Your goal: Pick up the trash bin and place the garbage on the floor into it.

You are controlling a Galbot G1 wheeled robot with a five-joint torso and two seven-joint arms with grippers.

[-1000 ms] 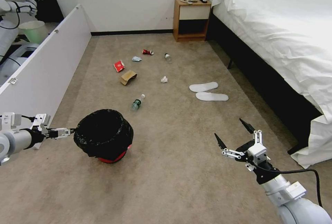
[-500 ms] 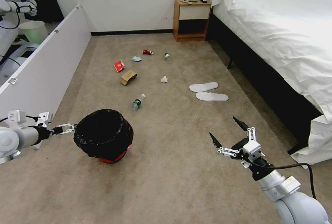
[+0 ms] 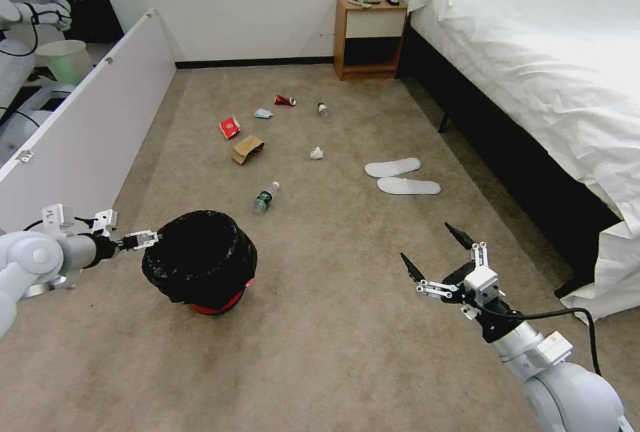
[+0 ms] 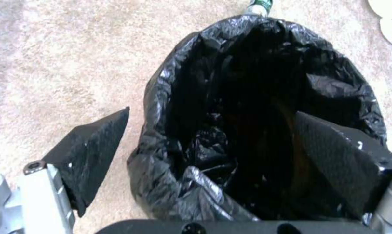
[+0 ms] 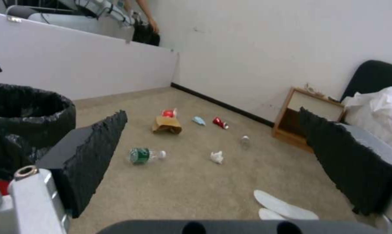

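My gripper is going to lift, and the black bag is folded down over the trash bin's rim (image 3: 243, 253). The trash bin will come up along with its bag, and the bag's opening will stay open.
The trash bin (image 3: 200, 260), red with a crinkly black bag, stands on the floor (image 3: 333, 345) at near left. My left gripper (image 3: 151, 239) is open at the bin's left rim. In the left wrist view, the left gripper (image 4: 212, 111) straddles the rim of the trash bin (image 4: 248, 81), one finger outside over carpet, one inside. My right gripper (image 3: 429, 245) hovers open and empty at near right. The garbage lies farther out: a green-labelled bottle (image 3: 265, 197), cardboard (image 3: 247, 149), red carton (image 3: 229, 127), mask (image 3: 263, 113), can (image 3: 285, 100), tissue (image 3: 316, 153), small bottle (image 3: 323, 110) and slippers (image 3: 402, 177).
A white panel (image 3: 100, 119) walls the left side, with a pale bucket (image 3: 63, 59) behind it. A wooden nightstand (image 3: 370, 39) stands at the far wall. The bed (image 3: 533, 65) runs along the right. Open carpet lies between the bin and the right gripper.
My left gripper has moved right and slightly up until it reaches the bin's rim. My right gripper has drifted a little left. The bin and the litter stay put.
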